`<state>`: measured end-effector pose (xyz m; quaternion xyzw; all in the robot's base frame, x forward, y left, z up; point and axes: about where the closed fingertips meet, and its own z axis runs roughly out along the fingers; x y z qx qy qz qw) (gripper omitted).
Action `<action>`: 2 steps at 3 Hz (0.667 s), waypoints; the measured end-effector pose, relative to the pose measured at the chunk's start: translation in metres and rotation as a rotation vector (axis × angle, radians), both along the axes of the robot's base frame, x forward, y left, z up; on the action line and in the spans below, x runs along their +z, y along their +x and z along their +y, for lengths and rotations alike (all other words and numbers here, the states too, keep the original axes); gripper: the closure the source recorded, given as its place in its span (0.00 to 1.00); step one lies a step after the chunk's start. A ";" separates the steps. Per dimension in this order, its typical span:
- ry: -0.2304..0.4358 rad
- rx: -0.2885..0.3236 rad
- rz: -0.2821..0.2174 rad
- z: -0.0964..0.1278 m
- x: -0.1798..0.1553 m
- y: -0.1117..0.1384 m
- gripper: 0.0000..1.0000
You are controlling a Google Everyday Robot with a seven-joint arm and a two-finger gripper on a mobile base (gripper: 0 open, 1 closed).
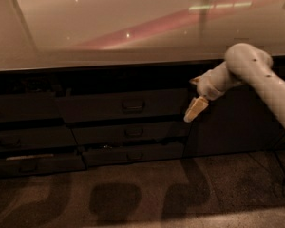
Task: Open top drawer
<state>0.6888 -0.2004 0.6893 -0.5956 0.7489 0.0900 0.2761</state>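
My spread fingers are level with the top drawer's end [180, 101] beside the cabinet door. My gripper keeps moving in until my fingers close on the drawer's edge [187, 99].
The top drawer [95, 107] is the wide dark front just under the counter, with a small loop handle [133, 106] at its centre. Its front sits in line with the drawers below, and no gap into it shows. My gripper [194, 97] hangs at the drawer's right end, about a hand's width right of the handle and at its height. It touches nothing. The fingers are spread apart, a pale lower finger [195, 109] pointing down-left and a short upper tip near the counter's edge. The white arm [256, 72] reaches in from the right.
A broad pale countertop [133, 27] overhangs the drawers. Two shallower drawer fronts [133, 132] lie below the top one, another drawer stack [28, 137] stands to the left, and a plain dark cabinet door [228, 127] is behind the arm. Speckled floor [142, 194] runs along the front.
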 end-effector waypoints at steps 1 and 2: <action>-0.127 0.097 0.019 0.003 0.005 0.008 0.00; -0.127 0.097 0.020 0.003 0.005 0.008 0.00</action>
